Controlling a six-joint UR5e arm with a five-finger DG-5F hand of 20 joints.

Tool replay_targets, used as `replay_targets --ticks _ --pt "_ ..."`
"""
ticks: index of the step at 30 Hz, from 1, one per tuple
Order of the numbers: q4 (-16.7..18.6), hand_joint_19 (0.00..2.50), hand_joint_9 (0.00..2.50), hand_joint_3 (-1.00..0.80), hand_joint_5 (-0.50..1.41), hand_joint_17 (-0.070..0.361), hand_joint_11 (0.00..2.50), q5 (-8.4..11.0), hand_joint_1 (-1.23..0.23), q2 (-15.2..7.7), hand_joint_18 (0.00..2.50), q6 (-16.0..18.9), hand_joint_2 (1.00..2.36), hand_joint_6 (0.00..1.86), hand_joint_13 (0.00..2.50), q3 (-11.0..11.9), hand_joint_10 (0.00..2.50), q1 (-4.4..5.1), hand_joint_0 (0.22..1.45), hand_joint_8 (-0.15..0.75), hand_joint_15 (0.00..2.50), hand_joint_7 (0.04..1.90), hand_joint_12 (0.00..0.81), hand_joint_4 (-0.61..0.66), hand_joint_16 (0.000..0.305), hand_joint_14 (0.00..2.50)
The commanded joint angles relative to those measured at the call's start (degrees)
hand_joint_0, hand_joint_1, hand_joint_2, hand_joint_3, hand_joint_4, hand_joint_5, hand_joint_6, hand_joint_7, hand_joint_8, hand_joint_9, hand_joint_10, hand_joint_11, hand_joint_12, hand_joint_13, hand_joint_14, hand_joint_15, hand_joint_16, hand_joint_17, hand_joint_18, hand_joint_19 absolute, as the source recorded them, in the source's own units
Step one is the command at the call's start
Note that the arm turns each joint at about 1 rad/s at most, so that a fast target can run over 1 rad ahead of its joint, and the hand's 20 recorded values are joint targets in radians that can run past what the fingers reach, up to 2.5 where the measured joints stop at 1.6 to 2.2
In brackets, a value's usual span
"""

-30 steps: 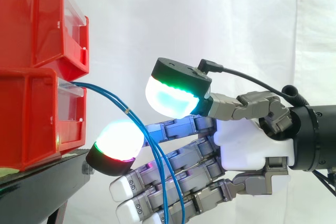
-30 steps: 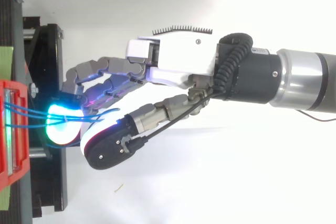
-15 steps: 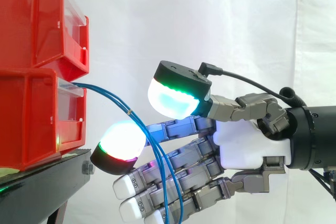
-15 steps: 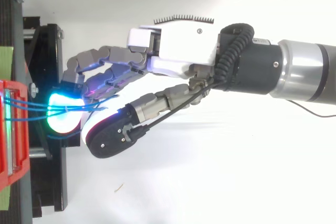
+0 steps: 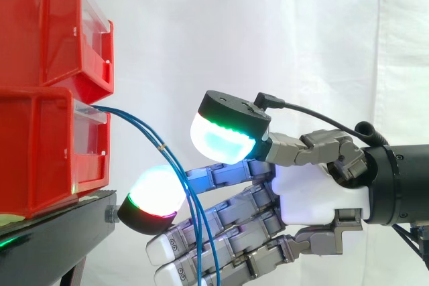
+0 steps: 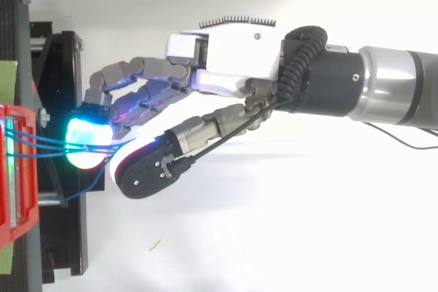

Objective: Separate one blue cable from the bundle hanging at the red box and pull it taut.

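Note:
The bundle [image 5: 181, 171] will spread out into loose cables when I pinch and move it, because the blue cables already part [image 5: 206, 242] under the small tie.
A bundle of thin blue cables [image 5: 149, 132] leaves the lower red bin [image 5: 40, 145], arcs down past a small tie and drops out of the side view's bottom edge. My hand [image 5: 315, 199] reaches in from the right, open, with its fingers stretched behind and below the cables. One glowing white fingertip [image 5: 157, 189] sits just under the bundle, close to the stand. The cyan-green thumb pad [image 5: 223, 138] hovers above and to the right, apart from the cables. From above, the blue cables [image 6: 41, 143] run from the red bin [image 6: 17, 169] across the glowing fingertip [image 6: 85, 145].
A second red bin [image 5: 47, 25] is stacked on the lower one. Both rest on a black stand [image 5: 53, 232], whose edge lies close to my fingertips. A white curtain hangs behind, and a white floor [image 6: 274, 237] lies below the arm.
My hand has sunk a little and kept its fingers at the same tilt. The glowing fingertip has slid under the bundle, and the cables now lie closer together across it.

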Motion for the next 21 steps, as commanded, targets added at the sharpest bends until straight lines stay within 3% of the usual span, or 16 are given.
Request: replay_targets --ticks 1,8,21 --pt "0.22 0.15 0.61 -0.5 -0.15 0.101 0.4 -0.45 -0.61 0.0 0.61 0.09 1.0 0.5 0.64 -0.12 0.01 -0.17 0.54 0.319 0.21 1.1 0.379 0.27 0.045 0.01" --pt "0.66 0.15 0.62 -0.49 -0.15 0.1 0.41 -1.41 -0.62 0.0 0.61 1.06 1.0 0.5 0.64 -0.47 0.01 -0.52 0.55 0.32 0.21 1.1 0.38 0.27 0.045 0.01" --pt "2.86 0.16 0.62 -0.45 -0.15 0.099 0.41 -1.06 -0.63 0.0 0.61 1.06 1.0 0.5 0.64 -0.3 0.01 0.89 0.57 0.315 0.21 1.11 0.375 0.27 0.044 0.01"
